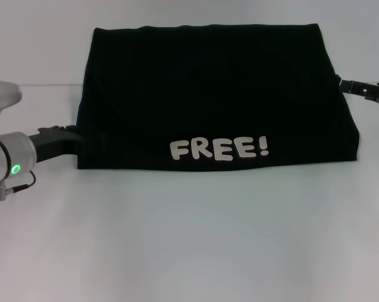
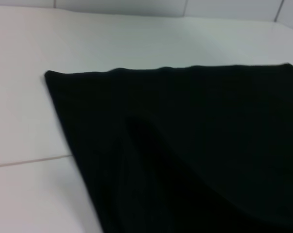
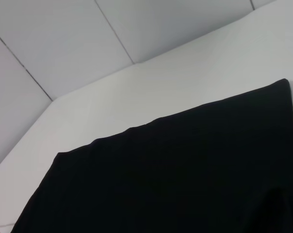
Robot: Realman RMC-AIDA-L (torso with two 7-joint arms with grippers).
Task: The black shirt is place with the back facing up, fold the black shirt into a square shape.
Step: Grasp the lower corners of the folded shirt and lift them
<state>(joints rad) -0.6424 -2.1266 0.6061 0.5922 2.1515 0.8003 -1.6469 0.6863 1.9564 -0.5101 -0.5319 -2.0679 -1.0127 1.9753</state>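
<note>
The black shirt (image 1: pixel 214 94) is lying flat with its straight back edge (image 1: pixel 208 26) free, so all of it will slide along when I pull its front corners toward me.
The black shirt (image 1: pixel 214 94) lies folded into a wide rectangle on the white table, with pale "FREE!" lettering (image 1: pixel 219 149) facing up near its front edge. My left gripper (image 1: pixel 75 139) reaches in low from the left, and its tip meets the shirt's left edge near the front corner. At the shirt's right edge, toward the back, is the tip of my right gripper (image 1: pixel 344 84). The left wrist view shows a corner of the shirt (image 2: pixel 185 145) with a soft ridge in the cloth. Flat black cloth (image 3: pixel 175 179) covers the lower part of the right wrist view, with the white table and pale wall above.
The white table (image 1: pixel 189 239) stretches bare in front of the shirt. A pale wall (image 3: pixel 88 43) rises behind the table's far edge. A thin seam line (image 2: pixel 29 161) crosses the table surface beside the shirt's corner.
</note>
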